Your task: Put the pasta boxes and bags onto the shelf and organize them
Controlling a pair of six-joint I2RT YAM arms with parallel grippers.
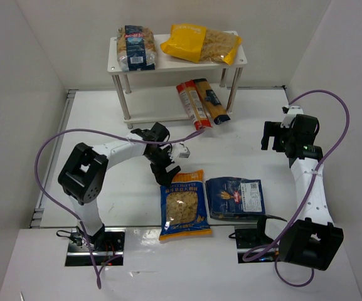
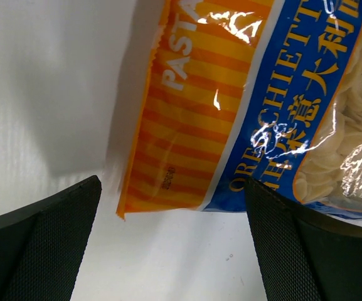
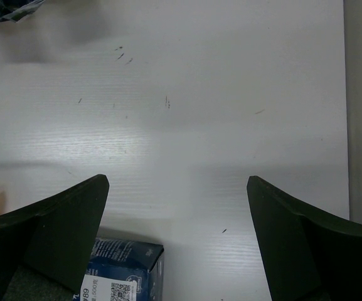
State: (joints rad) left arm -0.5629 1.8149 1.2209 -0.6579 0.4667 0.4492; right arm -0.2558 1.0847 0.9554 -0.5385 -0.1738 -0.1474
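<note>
The blue-and-orange bag's loose corner [image 2: 144, 197] lies between the robot's open fingers, so the left gripper should keep moving down onto the bag's orange end [image 1: 190, 177] until it closes on that corner.
The blue-and-orange bag [image 1: 184, 205] lies flat on the table near the front; its orange top edge fills the left wrist view [image 2: 231, 106]. My left gripper [image 1: 167, 169] is open just above that bag's top edge, empty. The flat dark blue pack [image 1: 234, 197] lies to the bag's right; its corner shows in the right wrist view [image 3: 125, 273]. My right gripper [image 1: 275, 139] is open and empty, raised at the right. The white shelf [image 1: 117, 61] holds the blue-labelled clear bag [image 1: 137, 47] and the yellow bag [image 1: 202, 43] on top. The long red and orange packets [image 1: 201, 103] lie on its lower tier.
White walls enclose the table on the left, back and right. Purple cables loop from both arms. The shelf's silver legs [image 1: 125, 100] stand at the back centre.
</note>
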